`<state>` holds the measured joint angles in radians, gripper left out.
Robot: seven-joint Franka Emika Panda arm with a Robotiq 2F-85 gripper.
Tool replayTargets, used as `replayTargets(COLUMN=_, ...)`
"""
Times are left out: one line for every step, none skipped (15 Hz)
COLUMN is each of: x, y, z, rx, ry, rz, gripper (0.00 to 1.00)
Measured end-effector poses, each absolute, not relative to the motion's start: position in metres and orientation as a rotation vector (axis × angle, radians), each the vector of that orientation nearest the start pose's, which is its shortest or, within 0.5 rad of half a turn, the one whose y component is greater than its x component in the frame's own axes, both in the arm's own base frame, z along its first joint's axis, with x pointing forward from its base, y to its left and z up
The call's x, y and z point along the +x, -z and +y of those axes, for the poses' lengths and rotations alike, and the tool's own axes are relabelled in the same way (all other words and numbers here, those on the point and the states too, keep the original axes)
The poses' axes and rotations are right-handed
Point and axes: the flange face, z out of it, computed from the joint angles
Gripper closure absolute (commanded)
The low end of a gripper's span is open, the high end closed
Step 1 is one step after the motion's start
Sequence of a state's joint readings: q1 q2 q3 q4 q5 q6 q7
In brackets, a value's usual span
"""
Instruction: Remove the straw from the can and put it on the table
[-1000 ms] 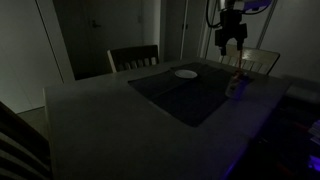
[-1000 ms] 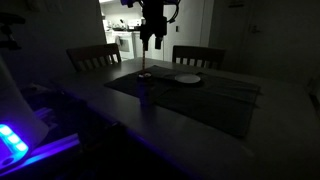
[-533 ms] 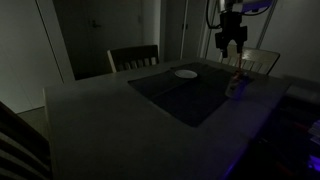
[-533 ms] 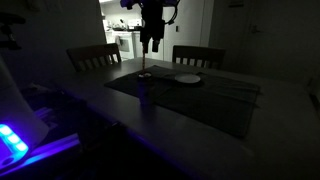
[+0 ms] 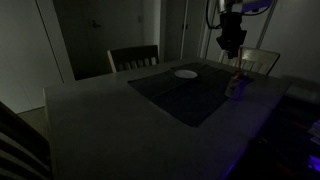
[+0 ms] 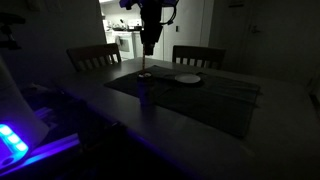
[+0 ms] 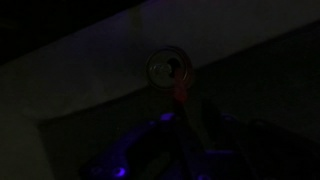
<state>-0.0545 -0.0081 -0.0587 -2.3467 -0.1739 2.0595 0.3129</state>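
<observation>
Next, I open my gripper, tilt it over toward the straw and close it around the straw before I lift the straw out, because my closed fingers are hanging next to the straw's top [image 6: 143, 51].
The can [image 5: 235, 86] [image 6: 145, 89] stands upright near the table's edge, beside the dark mat [image 5: 180, 97]. The thin reddish straw [image 5: 237, 69] [image 6: 146, 70] sticks up out of it. My gripper [image 5: 233, 47] [image 6: 148, 46] hangs straight above the can, its fingers drawn close together beside the straw's top. In the wrist view I look down on the can's round rim [image 7: 170, 68], and the straw [image 7: 183, 92] runs from it toward my gripper [image 7: 197, 135]. The fingers there are lost in the dark, so contact with the straw is not clear.
A flat white plate [image 5: 186, 73] [image 6: 187, 78] lies on the mat past the can. Slatted chairs [image 5: 133, 58] [image 6: 198, 55] stand at the grey table [image 5: 90, 120]. Blue light glows at the edge of an exterior view [image 6: 12, 140]. The room is very dim.
The gripper's fingers have come together from wide open over the last second. The arm has stayed above the can. Can and straw have not moved.
</observation>
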Motion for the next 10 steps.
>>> replayTargets(x=0.464, y=-0.316, z=-0.063, rx=-3.243, ry=-0.444, rz=0.533, gripper=0.60)
replayTargets(x=0.464, y=-0.316, z=-0.063, rx=-3.252, ry=-0.457, rz=0.542, gripper=0.64)
replayTargets(x=0.463, y=-0.316, z=-0.064, rx=-3.264, ry=-0.471, rz=0.554, gripper=0.64)
replayTargets(x=0.461, y=-0.316, z=-0.066, rx=-3.284, ry=-0.497, rz=0.568, gripper=0.57)
replayTargets(x=0.459, y=-0.316, z=-0.068, rx=-3.305, ry=-0.529, rz=0.585, gripper=0.51)
replayTargets(x=0.457, y=-0.317, z=-0.069, rx=-3.322, ry=-0.561, rz=0.599, gripper=0.43)
replayTargets(x=0.455, y=-0.318, z=-0.071, rx=-3.337, ry=-0.589, rz=0.611, gripper=0.37)
replayTargets(x=0.454, y=-0.319, z=-0.072, rx=-3.344, ry=-0.613, rz=0.615, gripper=0.28)
replayTargets(x=0.454, y=-0.320, z=-0.072, rx=-3.344, ry=-0.633, rz=0.618, gripper=0.23)
replayTargets(x=0.453, y=-0.322, z=-0.072, rx=-3.343, ry=-0.654, rz=0.622, gripper=0.15)
